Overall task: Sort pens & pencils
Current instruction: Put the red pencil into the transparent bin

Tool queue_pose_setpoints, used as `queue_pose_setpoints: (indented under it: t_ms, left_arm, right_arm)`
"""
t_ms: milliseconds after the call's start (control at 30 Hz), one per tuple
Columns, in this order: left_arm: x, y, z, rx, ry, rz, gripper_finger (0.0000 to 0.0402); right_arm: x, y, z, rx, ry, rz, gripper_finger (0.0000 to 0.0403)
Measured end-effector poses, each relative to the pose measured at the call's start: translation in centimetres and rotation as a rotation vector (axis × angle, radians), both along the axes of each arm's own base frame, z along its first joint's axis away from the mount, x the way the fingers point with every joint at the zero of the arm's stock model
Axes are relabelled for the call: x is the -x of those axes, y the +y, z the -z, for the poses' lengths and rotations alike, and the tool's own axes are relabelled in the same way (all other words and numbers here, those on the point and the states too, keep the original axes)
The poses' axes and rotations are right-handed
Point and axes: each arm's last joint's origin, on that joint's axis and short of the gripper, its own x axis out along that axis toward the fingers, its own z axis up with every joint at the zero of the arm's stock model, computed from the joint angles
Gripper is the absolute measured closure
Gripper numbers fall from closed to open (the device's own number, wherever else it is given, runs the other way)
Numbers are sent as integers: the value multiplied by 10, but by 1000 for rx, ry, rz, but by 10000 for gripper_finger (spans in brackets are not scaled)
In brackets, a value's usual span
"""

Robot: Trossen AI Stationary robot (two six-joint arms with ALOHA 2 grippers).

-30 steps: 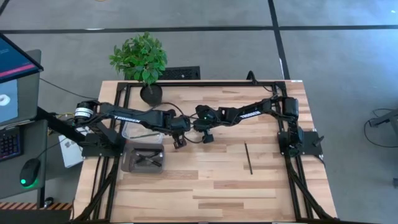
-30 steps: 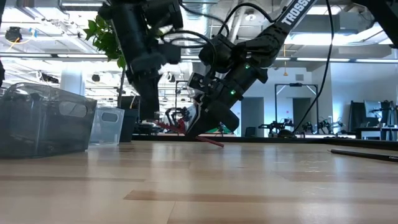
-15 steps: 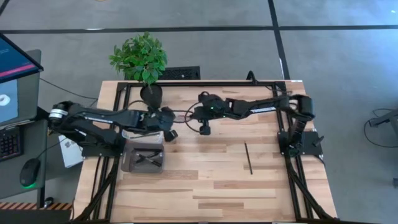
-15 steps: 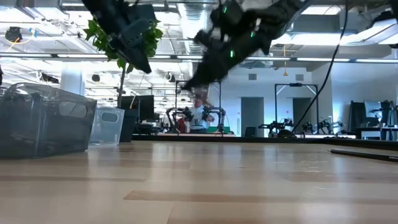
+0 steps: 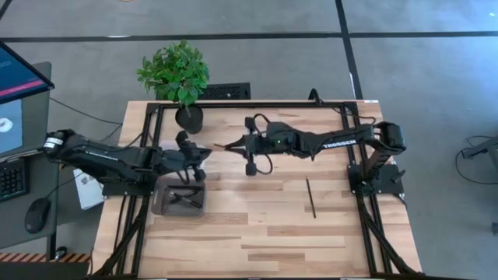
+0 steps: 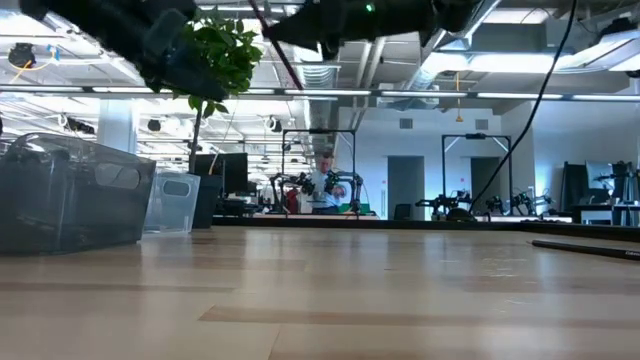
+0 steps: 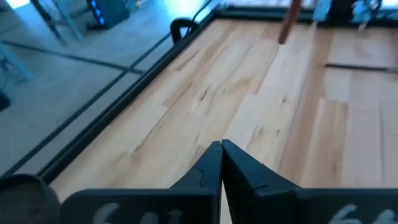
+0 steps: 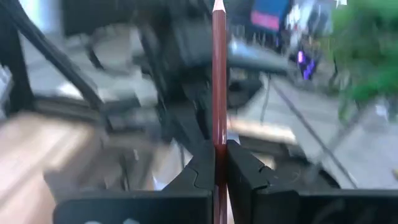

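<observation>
My left gripper should open and grab the pencil's jutting end (image 5: 219, 145), because my right gripper is holding the red-brown pencil but the clear bin is under my closed left gripper.
My right gripper (image 5: 240, 145) (image 8: 219, 144) hangs above the middle of the table's far half, shut on a red-brown pencil (image 5: 224, 146) (image 6: 283, 55). The pencil juts toward the left, and the left wrist view catches it (image 7: 289, 18) far off. My left gripper (image 5: 204, 152) (image 7: 221, 144) is shut on nothing and hangs above the clear bin (image 5: 163, 165) at the left. A black pencil (image 5: 310, 197) (image 6: 585, 246) lies flat on the table at the right. Dark pens lie crossed in the grey bin (image 5: 159, 204). My right gripper pinches the pencil's shaft (image 8: 219, 134) between its two fingers. The pencil runs along the fingers and sticks out past their tips, ending in its sharpened point (image 8: 217, 6). The fingers come nearly level from the table's right. The pencil is lifted clear of the table.
A potted plant (image 5: 177, 78) stands at the far left corner, behind the two bins (image 6: 60, 195) (image 6: 175, 200). Black frame rails (image 5: 366, 225) run along the table's left and right sides. Bare wood (image 5: 257, 233) fills the near half.
My right gripper has risen from the table with the pencil, tipped from pointing down to nearly level, and gone a little left. The pencil, one end on the wood a second ago, is lifted clear. My left gripper has drawn back toward the left edge and tipped upward, staying shut.
</observation>
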Motion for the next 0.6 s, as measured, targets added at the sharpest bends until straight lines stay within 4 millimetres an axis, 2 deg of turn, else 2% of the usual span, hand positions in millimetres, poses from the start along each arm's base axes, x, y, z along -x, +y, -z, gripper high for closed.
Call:
queue_pose_setpoints:
  t_ms: [133, 233, 433, 600]
  left_arm:
    - [8, -3, 7, -10, -74, 52, 386]
    - [11, -8, 10, -13, -103, 121, 357]
    - [11, -19, 11, -9, -99, 323, 279]
    - [11, -19, 11, -19, -95, 304, 240]
  right_arm:
    - [-10, 18, 9, 5, -56, -43, 365]
    - [-18, 25, 17, 6, -110, -59, 365]
    - [-32, 26, 40, -33, -186, -54, 364]
    - [-38, 24, 51, -57, -228, -31, 364]
